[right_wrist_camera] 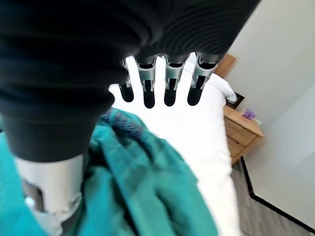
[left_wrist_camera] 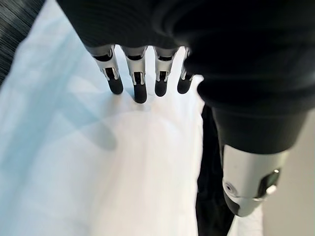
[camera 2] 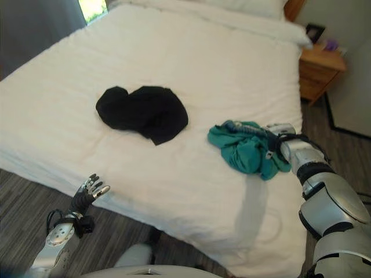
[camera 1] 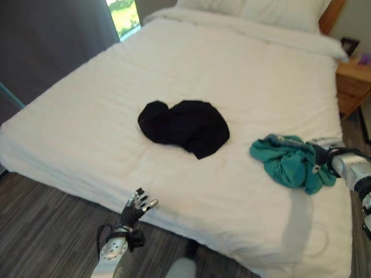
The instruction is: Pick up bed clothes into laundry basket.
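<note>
My gripper will have the teal garment [camera 1: 293,164] hanging as a short, drooping bundle when I carry it, because loose folds [camera 1: 288,170] are gathered in a compact heap.
A black garment [camera 1: 184,126] lies crumpled in the middle of the white bed [camera 1: 104,116]. A teal garment [camera 1: 287,161] is bunched up near the bed's right side. My right hand [camera 1: 320,152] rests at the teal garment's right edge. In the right wrist view its fingers [right_wrist_camera: 170,83] stretch straight out over the white sheet beyond the teal cloth [right_wrist_camera: 142,187], with the thumb beside the cloth, so the hand is open. My left hand [camera 1: 138,207] hovers at the bed's front edge over the floor, open and holding nothing. Its straight fingers [left_wrist_camera: 140,83] point at the white sheet.
Pillows [camera 1: 261,8] lie at the head of the bed. A wooden nightstand [camera 1: 353,81] stands at the far right. A dark curtain [camera 1: 52,40] hangs at the back left. Dark wood floor [camera 1: 46,220] runs along the bed's front edge.
</note>
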You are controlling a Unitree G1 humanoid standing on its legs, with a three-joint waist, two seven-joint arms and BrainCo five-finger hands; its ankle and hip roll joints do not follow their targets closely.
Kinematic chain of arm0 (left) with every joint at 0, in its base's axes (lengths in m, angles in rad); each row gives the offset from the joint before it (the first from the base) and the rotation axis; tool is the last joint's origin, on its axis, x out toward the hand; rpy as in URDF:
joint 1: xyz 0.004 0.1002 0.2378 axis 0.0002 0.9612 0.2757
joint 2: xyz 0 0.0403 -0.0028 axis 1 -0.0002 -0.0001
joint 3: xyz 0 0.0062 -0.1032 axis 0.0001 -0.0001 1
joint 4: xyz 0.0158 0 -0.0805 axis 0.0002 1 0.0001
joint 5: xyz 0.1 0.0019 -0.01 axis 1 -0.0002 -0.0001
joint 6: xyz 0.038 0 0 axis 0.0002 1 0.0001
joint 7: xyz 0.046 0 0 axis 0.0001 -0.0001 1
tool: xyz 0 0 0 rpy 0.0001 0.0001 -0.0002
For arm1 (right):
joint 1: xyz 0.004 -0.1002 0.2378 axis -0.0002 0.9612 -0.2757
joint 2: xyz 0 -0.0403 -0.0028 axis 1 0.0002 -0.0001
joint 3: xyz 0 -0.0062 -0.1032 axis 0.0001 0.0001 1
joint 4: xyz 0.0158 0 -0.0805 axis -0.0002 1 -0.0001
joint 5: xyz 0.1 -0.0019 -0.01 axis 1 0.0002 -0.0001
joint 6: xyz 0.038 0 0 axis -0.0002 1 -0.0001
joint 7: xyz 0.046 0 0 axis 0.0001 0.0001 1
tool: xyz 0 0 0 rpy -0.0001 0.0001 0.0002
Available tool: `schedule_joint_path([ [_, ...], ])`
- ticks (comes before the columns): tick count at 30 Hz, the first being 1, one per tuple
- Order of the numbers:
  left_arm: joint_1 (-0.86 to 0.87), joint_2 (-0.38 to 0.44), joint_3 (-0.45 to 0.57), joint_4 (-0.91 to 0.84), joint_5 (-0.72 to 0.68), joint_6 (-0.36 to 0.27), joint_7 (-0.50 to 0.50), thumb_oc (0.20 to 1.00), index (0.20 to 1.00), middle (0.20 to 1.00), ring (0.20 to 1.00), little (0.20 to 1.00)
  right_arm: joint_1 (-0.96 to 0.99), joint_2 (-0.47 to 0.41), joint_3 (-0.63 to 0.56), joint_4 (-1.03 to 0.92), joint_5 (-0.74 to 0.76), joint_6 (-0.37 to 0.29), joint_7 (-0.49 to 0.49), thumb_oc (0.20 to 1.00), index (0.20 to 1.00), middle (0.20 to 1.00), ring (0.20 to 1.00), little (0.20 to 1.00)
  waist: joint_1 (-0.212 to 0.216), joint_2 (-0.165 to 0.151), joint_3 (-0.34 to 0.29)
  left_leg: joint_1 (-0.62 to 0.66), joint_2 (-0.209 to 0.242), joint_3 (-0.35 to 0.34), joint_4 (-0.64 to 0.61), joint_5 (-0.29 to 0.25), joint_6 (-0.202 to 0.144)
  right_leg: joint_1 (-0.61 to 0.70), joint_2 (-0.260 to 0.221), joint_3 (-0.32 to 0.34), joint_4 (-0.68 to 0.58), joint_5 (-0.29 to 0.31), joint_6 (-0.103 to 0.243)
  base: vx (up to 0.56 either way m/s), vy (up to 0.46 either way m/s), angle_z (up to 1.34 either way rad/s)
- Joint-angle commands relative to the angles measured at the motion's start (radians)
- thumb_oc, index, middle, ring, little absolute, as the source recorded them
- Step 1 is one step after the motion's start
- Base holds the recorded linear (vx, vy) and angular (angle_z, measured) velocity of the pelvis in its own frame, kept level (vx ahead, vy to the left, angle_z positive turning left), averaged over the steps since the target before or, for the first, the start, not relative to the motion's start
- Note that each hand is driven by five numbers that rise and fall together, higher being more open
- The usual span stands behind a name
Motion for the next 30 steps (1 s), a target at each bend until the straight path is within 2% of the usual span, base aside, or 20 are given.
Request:
schedule_joint_path([
  [1, -0.085, 0.04, -0.004, -0.066, -0.053, -0.05, 0.028, 1.0, 1.0, 1.0, 1.0, 1.0, -0.105, -0.002, 0.017, 0.022, 0.058, 0.04, -0.042, 1.0, 1.0, 1.0, 1.0, 1.0, 0.02, -0.035, 0.097, 0.029, -0.011, 0.038, 0.006, -0.062, -0.014, -0.127, -0.086, 0.013, 0.004, 0.153, 0.031, -0.06, -0.009, 0.05],
  [3, -0.093, 0.014, -0.013, -0.058, -0.052, -0.048, 0.033, 1.0, 1.0, 1.0, 1.0, 1.0, -0.051, 0.054, -0.002, 0.024, 0.077, 0.038, -0.037, 1.0, 1.0, 1.0, 1.0, 1.0, 0.018, -0.023, 0.114, 0.015, -0.007, 0.042, 0.006, -0.06, -0.017, -0.143, -0.08, 0.019, 0.004, 0.149, 0.029, 0.0, 0.0, 0.0],
  [4, -0.105, -0.008, -0.011, -0.049, -0.054, -0.048, 0.044, 1.0, 1.0, 1.0, 1.0, 1.0, 0.046, 0.132, -0.029, -0.005, 0.095, 0.038, -0.038, 1.0, 1.0, 1.0, 1.0, 1.0, 0.014, -0.018, 0.124, 0.014, -0.002, 0.05, 0.006, -0.059, -0.019, -0.146, -0.074, 0.023, 0.004, 0.143, 0.028, 0.0, 0.0, 0.0],
  [6, -0.106, -0.012, -0.002, -0.047, -0.054, -0.049, 0.052, 1.0, 1.0, 1.0, 1.0, 1.0, 0.092, 0.155, -0.045, -0.045, 0.098, 0.039, -0.039, 1.0, 1.0, 1.0, 1.0, 1.0, 0.01, -0.021, 0.124, 0.018, -0.001, 0.051, 0.006, -0.062, -0.018, -0.145, -0.073, 0.026, 0.004, 0.141, 0.027, 0.04, -0.018, -0.1],
  [7, -0.112, -0.018, 0.021, -0.04, -0.048, -0.053, 0.064, 1.0, 1.0, 1.0, 1.0, 1.0, 0.205, 0.186, -0.084, -0.123, 0.103, 0.034, -0.027, 0.2, 0.2, 0.2, 0.2, 0.2, -0.006, -0.023, 0.121, 0.028, 0.004, 0.056, 0.006, -0.068, -0.017, -0.135, -0.073, 0.029, 0.004, 0.132, 0.028, 0.07, -0.028, -0.06],
  [13, -0.115, -0.021, 0.042, -0.046, -0.032, -0.058, 0.064, 1.0, 1.0, 1.0, 1.0, 1.0, 0.485, 0.241, -0.206, -0.133, 0.156, 0.017, -0.011, 0.2, 0.2, 0.2, 0.2, 0.2, -0.054, -0.037, 0.099, 0.066, 0.005, 0.056, 0.006, -0.089, -0.01, -0.096, -0.08, 0.02, 0.004, 0.113, 0.031, 0.05, -0.012, 0.1],
  [17, -0.105, -0.018, 0.081, -0.038, -0.025, -0.059, 0.069, 1.0, 1.0, 1.0, 1.0, 1.0, 0.683, 0.226, -0.406, -0.115, 0.292, 0.021, -0.028, 0.2, 0.2, 0.2, 0.2, 0.2, -0.105, -0.053, 0.069, 0.106, 0.008, 0.076, 0.006, -0.109, -0.007, -0.071, -0.086, 0.023, 0.004, 0.108, 0.036, 0.07, 0.012, 0.03],
  [18, -0.105, -0.012, 0.104, -0.033, -0.018, -0.058, 0.073, 1.0, 1.0, 1.0, 1.0, 1.0, 0.74, 0.223, -0.509, -0.103, 0.377, 0.018, -0.054, 0.2, 0.2, 0.2, 0.2, 0.2, -0.133, -0.059, 0.052, 0.126, 0.012, 0.088, 0.006, -0.118, -0.005, -0.063, -0.086, 0.031, 0.004, 0.108, 0.038, 0.06, 0.018, -0.06],
  [19, -0.105, -0.012, 0.102, -0.032, -0.018, -0.058, 0.073, 1.0, 1.0, 1.0, 1.0, 1.0, 0.744, 0.223, -0.511, -0.105, 0.378, 0.019, -0.053, 0.2, 0.2, 0.2, 0.2, 0.2, -0.13, -0.059, 0.053, 0.129, 0.012, 0.09, 0.006, -0.119, -0.005, -0.06, -0.086, 0.033, 0.004, 0.107, 0.038, 0.06, 0.01, -0.06],
  [21, -0.108, 0.001, 0.13, -0.028, 0.008, -0.052, 0.079, 1.0, 1.0, 1.0, 1.0, 1.0, 0.812, 0.236, -0.636, -0.093, 0.488, 0.01, -0.08, 0.2, 0.2, 0.2, 0.2, 0.2, -0.163, -0.065, 0.026, 0.166, 0.019, 0.116, 0.006, -0.137, 0.002, -0.048, -0.084, 0.056, 0.004, 0.106, 0.04, 0.07, 0.014, -0.16],
  [22, -0.108, 0.002, 0.129, -0.028, 0.008, -0.052, 0.079, 1.0, 1.0, 1.0, 1.0, 1.0, 0.814, 0.236, -0.637, -0.095, 0.488, 0.01, -0.08, 0.2, 0.2, 0.2, 0.2, 0.2, -0.16, -0.066, 0.027, 0.169, 0.02, 0.119, 0.006, -0.138, 0.002, -0.046, -0.084, 0.058, 0.004, 0.106, 0.04, 0.06, 0.013, -0.27],
  [24, -0.116, 0.021, 0.161, -0.029, 0.031, -0.046, 0.082, 1.0, 1.0, 1.0, 1.0, 1.0, 0.879, 0.247, -0.689, -0.16, 0.515, 0.004, -0.073, 0.2, 0.2, 0.2, 0.2, 0.2, -0.189, -0.068, 0.005, 0.199, 0.028, 0.144, 0.006, -0.152, 0.004, -0.036, -0.081, 0.08, 0.004, 0.106, 0.04, 0.05, 0.011, -0.29],
  [30, -0.179, 0.09, 0.2, 0.004, 0.086, -0.044, 0.1, 1.0, 1.0, 1.0, 1.0, 1.0, 0.961, 0.279, -0.714, -0.293, 0.526, -0.006, -0.047, 0.2, 0.2, 0.2, 0.2, 0.2, -0.225, -0.062, -0.022, 0.244, 0.041, 0.183, 0.006, -0.169, 0.001, -0.023, -0.076, 0.116, 0.004, 0.107, 0.042, 0.02, 0.012, -0.31],
])
